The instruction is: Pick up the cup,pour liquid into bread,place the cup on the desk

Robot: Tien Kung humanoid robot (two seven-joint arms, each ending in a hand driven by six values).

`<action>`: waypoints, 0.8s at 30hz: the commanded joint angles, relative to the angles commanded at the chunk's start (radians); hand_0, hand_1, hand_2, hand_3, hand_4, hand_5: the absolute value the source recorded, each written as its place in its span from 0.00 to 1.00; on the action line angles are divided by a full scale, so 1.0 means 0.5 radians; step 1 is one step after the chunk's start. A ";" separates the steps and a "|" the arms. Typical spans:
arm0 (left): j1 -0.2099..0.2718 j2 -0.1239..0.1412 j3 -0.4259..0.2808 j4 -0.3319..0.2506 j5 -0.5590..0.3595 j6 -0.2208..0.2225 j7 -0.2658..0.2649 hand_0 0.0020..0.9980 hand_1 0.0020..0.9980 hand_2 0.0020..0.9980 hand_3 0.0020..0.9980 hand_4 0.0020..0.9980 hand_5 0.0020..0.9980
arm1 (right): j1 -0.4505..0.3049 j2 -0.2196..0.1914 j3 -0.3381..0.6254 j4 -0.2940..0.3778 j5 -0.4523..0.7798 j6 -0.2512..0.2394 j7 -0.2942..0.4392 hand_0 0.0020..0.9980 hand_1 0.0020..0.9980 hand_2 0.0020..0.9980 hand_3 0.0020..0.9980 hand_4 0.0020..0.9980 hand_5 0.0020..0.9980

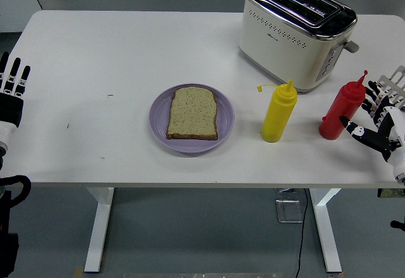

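Observation:
The red squeeze bottle point(342, 109) has a small red knob point(365, 73) on top of its nozzle, so a thin, drooping red cord with that knob at its end, not liquid, will come out when I tip the bottle.
A slice of bread point(192, 113) lies on a purple plate point(159, 123) in the middle of the table. To its right stands a yellow squeeze bottle point(278, 113) with its cap hanging off. Farther right stands a red squeeze bottle point(342, 108). No cup is in view. My right hand point(373, 118) is open just right of the red bottle, fingers spread and the thumb close to the bottle's base, not gripping it. My left hand point(11, 88) rests open at the left edge of the table.
A cream and chrome toaster point(296, 31) stands at the back right, behind both bottles. A metal rack point(393, 79) shows at the right edge behind my right hand. A cable runs behind the toaster.

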 joint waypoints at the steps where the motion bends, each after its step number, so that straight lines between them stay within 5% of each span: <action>1: -0.001 0.000 -0.003 0.000 0.000 0.000 0.000 0.79 0.75 0.76 0.71 0.52 1.00 | 0.013 0.008 -0.008 -0.006 0.003 -0.001 0.000 0.98 0.92 0.98 1.00 0.87 0.14; 24: -0.005 -0.006 -0.023 0.001 0.000 0.000 -0.002 0.79 0.75 0.75 0.71 0.52 1.00 | 0.238 0.090 -0.232 -0.188 0.213 -0.105 0.043 0.94 0.88 0.92 1.00 0.86 0.14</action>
